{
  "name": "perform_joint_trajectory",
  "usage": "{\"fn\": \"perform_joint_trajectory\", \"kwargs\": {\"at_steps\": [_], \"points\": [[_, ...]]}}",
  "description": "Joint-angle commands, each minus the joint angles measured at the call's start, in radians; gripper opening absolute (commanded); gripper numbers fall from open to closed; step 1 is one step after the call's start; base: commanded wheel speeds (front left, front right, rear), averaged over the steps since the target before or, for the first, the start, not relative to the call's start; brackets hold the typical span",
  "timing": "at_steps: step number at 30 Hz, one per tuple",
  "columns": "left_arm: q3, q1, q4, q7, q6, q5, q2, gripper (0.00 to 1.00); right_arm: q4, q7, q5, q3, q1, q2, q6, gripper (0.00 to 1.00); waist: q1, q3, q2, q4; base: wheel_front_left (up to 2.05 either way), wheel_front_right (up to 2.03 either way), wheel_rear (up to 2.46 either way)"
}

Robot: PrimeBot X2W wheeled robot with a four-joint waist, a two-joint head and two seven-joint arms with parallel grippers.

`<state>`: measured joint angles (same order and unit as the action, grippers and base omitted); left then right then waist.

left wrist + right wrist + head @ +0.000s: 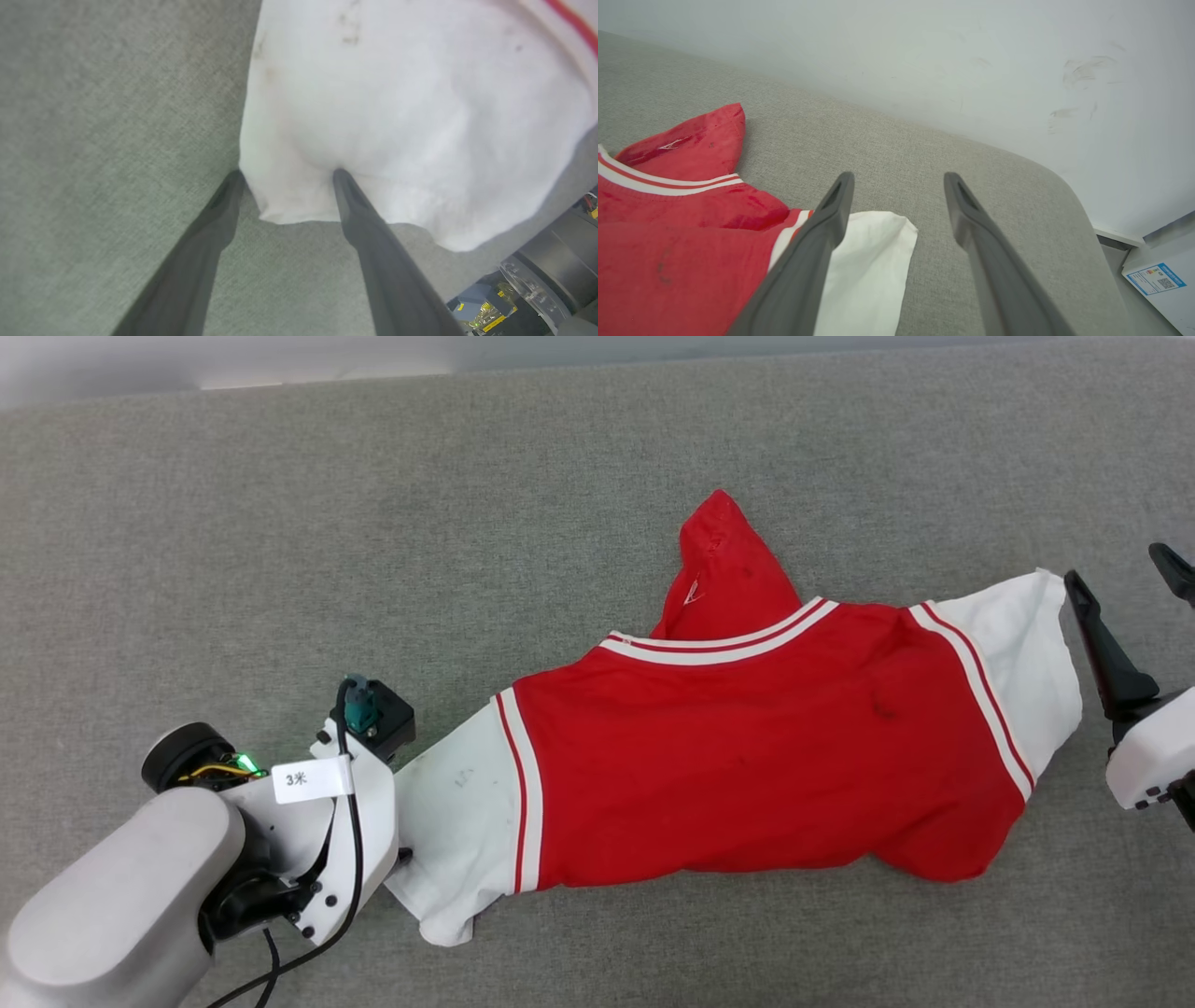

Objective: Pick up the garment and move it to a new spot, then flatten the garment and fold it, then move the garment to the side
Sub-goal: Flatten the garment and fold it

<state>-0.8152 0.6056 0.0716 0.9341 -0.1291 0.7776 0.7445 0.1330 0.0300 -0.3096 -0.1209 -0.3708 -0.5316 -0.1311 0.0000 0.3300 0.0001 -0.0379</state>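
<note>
I expect the garment's hidden lower part to unfold behind the collar when I lift the white sleeves, because the red flap (730, 569) sticks out there.
The garment (747, 756), red with white sleeves and red-white stripe trim, lies spread sideways on the grey padded surface (280, 523), with a red flap sticking up behind its collar. My left wrist (345, 821) hangs over its left white sleeve (397, 116). In the left wrist view my left gripper (287, 173) is open, its fingertips astride the sleeve's hem corner, one tip resting on the cloth. My right gripper (1116, 567) stands open just right of the other white sleeve (873, 252); in the right wrist view one finger crosses over that sleeve. Nothing is gripped.
A pale wall (924, 56) runs behind the surface. The surface's rounded far corner (1064, 186) falls off to the right of my right gripper, with a white labelled box (1157, 280) below it. Bare grey surface lies behind and in front of the garment.
</note>
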Motion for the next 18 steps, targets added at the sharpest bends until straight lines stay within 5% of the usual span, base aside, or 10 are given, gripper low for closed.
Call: {"fn": "perform_joint_trajectory", "kwargs": {"at_steps": [1,2,3,11,18], "points": [[-0.026,-0.015,0.025,0.000,0.000,0.000,-0.006,0.84,0.003,-0.002,-0.007,-0.005,-0.013,-0.004,0.001,1.00,0.0000,0.003,-0.0001,-0.004,0.00,0.00,0.00],[-0.039,-0.014,0.030,-0.012,0.000,0.000,-0.004,0.34,0.007,0.001,-0.010,-0.008,-0.021,-0.010,0.001,1.00,0.0000,0.004,-0.0001,-0.006,0.00,0.00,0.00],[-0.048,-0.014,0.035,-0.024,0.001,0.003,-0.001,0.00,0.010,0.003,-0.016,-0.011,-0.029,-0.017,0.001,1.00,0.0000,0.005,-0.0001,-0.008,0.00,0.00,0.00],[-0.009,0.041,-0.010,-0.153,0.002,-0.005,0.049,0.00,0.005,0.107,-0.075,-0.073,-0.100,-0.141,0.001,1.00,0.0000,-0.014,-0.0001,0.002,0.00,0.00,0.00],[0.031,0.032,-0.097,-0.196,0.032,-0.002,0.081,0.00,-0.056,0.388,-0.249,-0.236,-0.213,-0.342,0.001,1.00,0.0000,-0.005,-0.0001,0.029,0.00,0.00,0.00]]}}
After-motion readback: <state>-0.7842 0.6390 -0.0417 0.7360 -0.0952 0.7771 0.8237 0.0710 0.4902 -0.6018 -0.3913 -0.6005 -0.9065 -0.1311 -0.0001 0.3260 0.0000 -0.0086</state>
